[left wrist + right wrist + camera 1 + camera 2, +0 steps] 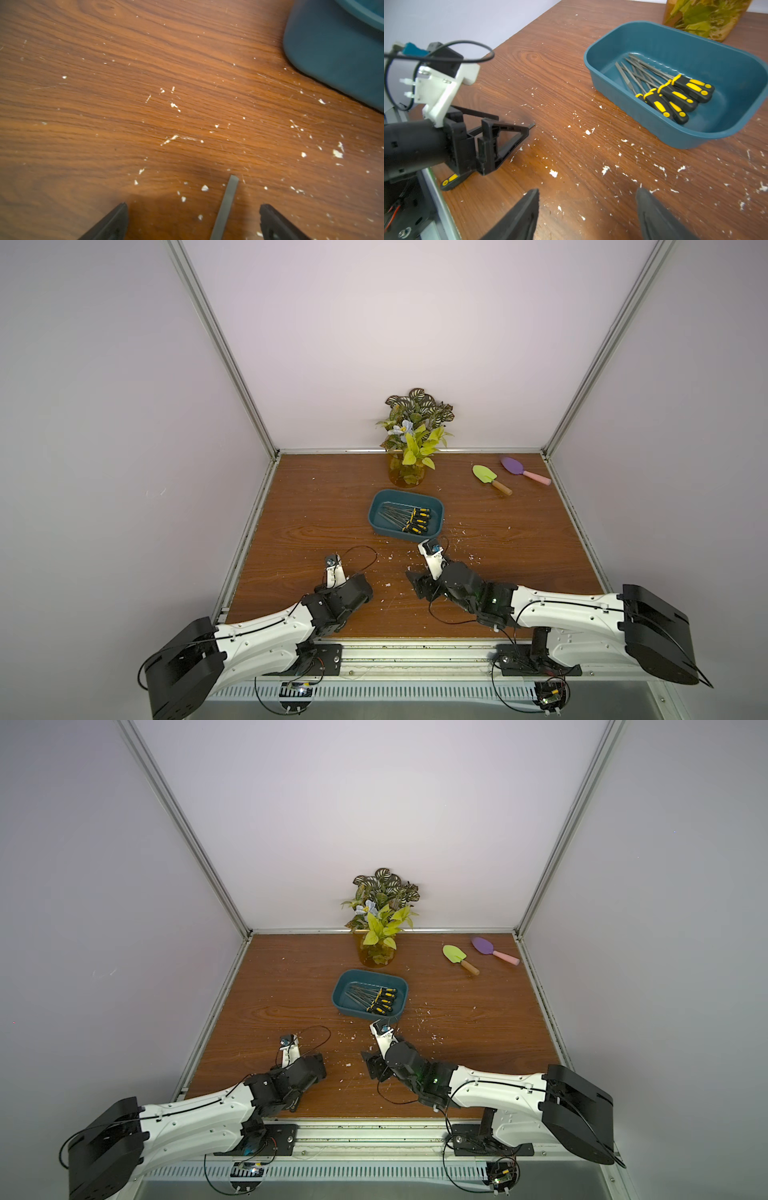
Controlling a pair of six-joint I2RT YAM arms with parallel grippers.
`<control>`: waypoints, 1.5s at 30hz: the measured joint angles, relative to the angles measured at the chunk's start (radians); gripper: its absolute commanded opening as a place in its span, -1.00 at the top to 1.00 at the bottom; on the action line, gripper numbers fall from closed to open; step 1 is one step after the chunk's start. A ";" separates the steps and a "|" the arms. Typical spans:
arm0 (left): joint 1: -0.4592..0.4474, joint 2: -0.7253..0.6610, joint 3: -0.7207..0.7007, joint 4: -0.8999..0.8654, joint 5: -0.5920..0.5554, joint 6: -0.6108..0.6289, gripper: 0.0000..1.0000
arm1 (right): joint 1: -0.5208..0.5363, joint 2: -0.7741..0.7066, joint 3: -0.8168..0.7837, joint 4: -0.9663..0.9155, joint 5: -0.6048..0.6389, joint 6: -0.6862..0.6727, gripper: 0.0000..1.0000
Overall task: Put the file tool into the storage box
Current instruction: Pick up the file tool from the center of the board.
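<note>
My left gripper should back away first, because it straddles the file tool's blade and covers the file tool's handle. My right gripper should then take the yellow-and-black handle.
The storage box is a dark teal tub in mid-table, seen in both top views, and several file tools with yellow-and-black handles lie in it. Another file tool lies flat on the wood under my left gripper. Its grey blade runs between the spread fingers without touching either. My left gripper is open. My right gripper is open and empty over bare wood, a short way in front of the storage box. The top views hide the file tool on the table.
An amber glass vase with leafy plants stands just behind the box. A green trowel and a purple trowel lie at the back right. White crumbs are scattered over the wooden table. Walls close in three sides.
</note>
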 measured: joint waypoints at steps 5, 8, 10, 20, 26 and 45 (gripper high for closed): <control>-0.022 0.023 0.006 0.001 -0.013 -0.037 -0.99 | 0.000 -0.008 -0.002 -0.016 0.026 0.005 -0.60; -0.033 0.037 0.013 0.001 -0.018 -0.050 -0.99 | 0.000 -0.012 -0.002 -0.019 0.033 0.004 -0.61; -0.038 0.049 0.015 0.003 -0.018 -0.055 -0.99 | 0.000 -0.013 -0.002 -0.019 0.036 0.004 -0.62; -0.043 0.176 0.042 0.262 0.062 -0.016 -0.99 | 0.000 0.028 0.006 -0.028 0.059 -0.006 -0.63; -0.049 0.275 0.087 0.425 0.140 0.001 -1.00 | 0.000 0.038 0.031 -0.076 0.081 0.005 -0.60; 0.552 -0.129 0.029 0.282 0.258 0.261 -1.00 | 0.373 0.396 0.262 -0.105 0.159 0.201 -0.34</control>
